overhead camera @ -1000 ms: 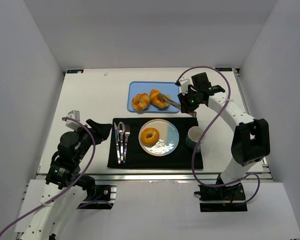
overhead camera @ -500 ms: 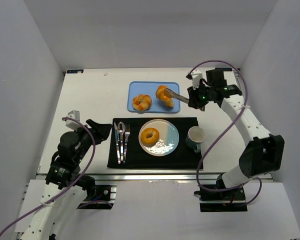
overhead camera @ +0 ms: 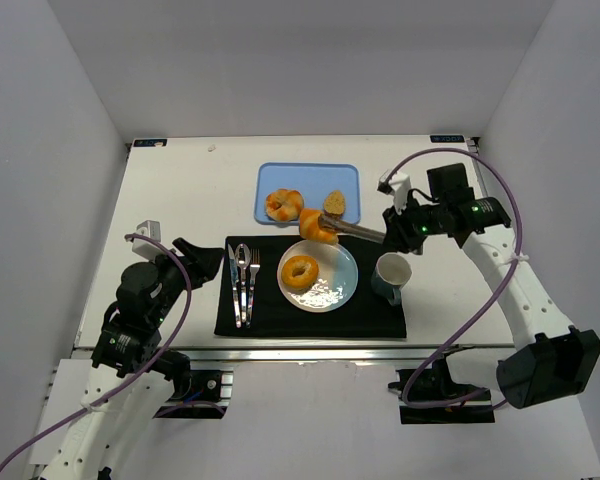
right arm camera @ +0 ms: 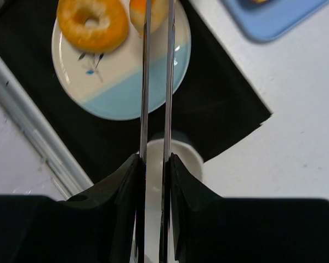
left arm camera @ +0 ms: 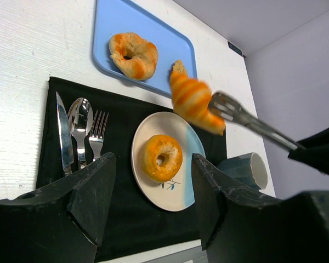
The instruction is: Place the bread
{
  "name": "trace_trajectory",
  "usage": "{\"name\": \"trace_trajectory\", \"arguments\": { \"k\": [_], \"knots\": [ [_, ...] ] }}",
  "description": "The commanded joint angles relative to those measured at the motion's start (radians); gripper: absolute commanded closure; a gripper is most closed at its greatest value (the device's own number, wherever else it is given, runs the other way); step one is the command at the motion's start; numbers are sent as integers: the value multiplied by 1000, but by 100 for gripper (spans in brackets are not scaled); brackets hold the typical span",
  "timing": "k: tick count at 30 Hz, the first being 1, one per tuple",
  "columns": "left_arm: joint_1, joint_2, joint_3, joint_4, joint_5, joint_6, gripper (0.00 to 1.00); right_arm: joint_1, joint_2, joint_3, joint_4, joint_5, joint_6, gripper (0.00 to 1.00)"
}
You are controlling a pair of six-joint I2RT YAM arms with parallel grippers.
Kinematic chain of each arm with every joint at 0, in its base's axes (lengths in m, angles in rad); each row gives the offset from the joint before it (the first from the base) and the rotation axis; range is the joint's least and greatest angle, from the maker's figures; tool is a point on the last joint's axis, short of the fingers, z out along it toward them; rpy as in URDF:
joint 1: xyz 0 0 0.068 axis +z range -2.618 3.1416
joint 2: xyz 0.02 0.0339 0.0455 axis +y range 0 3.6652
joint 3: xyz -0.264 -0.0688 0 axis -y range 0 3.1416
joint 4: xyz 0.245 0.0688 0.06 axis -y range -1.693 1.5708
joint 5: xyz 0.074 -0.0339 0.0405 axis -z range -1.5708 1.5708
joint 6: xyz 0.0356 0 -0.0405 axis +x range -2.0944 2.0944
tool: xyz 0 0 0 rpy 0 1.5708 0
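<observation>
My right gripper goes on lowering the striped croissant (overhead camera: 314, 226) beside the ring-shaped bun until it rests there. The croissant hangs in the tongs by the plate's open space (overhead camera: 336, 272).
My right gripper (overhead camera: 405, 232) (right arm camera: 155, 164) is shut on metal tongs (overhead camera: 355, 232) (right arm camera: 156, 82). The tongs pinch the striped croissant (overhead camera: 317, 226) (left arm camera: 194, 101) (right arm camera: 136, 13) and hold it in the air over the far edge of the white-and-blue plate (overhead camera: 342, 278) (right arm camera: 126, 93). The ring-shaped bun (overhead camera: 300, 271) (left arm camera: 161, 158) (right arm camera: 93, 16) lies on the plate's left half. The knotted roll (overhead camera: 282, 204) (left arm camera: 133, 53) lies on the blue tray (overhead camera: 310, 175). My left gripper (overhead camera: 205, 262) (left arm camera: 152, 159) is open and empty, left of the mat.
A black mat (overhead camera: 310, 320) holds the plate, a knife, spoon and fork (overhead camera: 243, 283), and a teal mug (overhead camera: 390, 272) (right arm camera: 181, 150) right of the plate, below the tongs. A small brown piece (overhead camera: 334, 203) lies on the tray.
My right arm has swung back and toward the near side, carrying the croissant in the tongs off the blue tray to above the plate's far edge. The left arm has not moved.
</observation>
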Motion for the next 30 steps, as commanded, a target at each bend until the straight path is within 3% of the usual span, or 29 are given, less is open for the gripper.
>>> {"name": "trace_trajectory", "arguments": {
  "k": [1, 11, 13, 14, 20, 25, 30],
  "knots": [
    [-2, 6, 8, 13, 7, 4, 33, 7, -44, -23, -98, -74, -82, 100],
    [0, 1, 5, 16, 7, -1, 33, 39, -70, -66, -184, -39, -139, 100],
    [-2, 1, 3, 17, 7, -1, 33, 41, -76, -71, -197, -27, -153, 95],
    [0, 1, 2, 19, 8, -2, 33, 41, -79, -71, -203, -22, -156, 84],
    [0, 6, -1, 29, 11, -2, 33, 39, -108, -80, -156, 18, -128, 59],
    [0, 9, 0, 25, 11, -1, 33, 39, -128, -71, -103, 39, -91, 51],
    [-2, 4, -1, 20, 13, -1, 33, 39, -125, -43, -76, 39, -76, 51]
  ]
}}
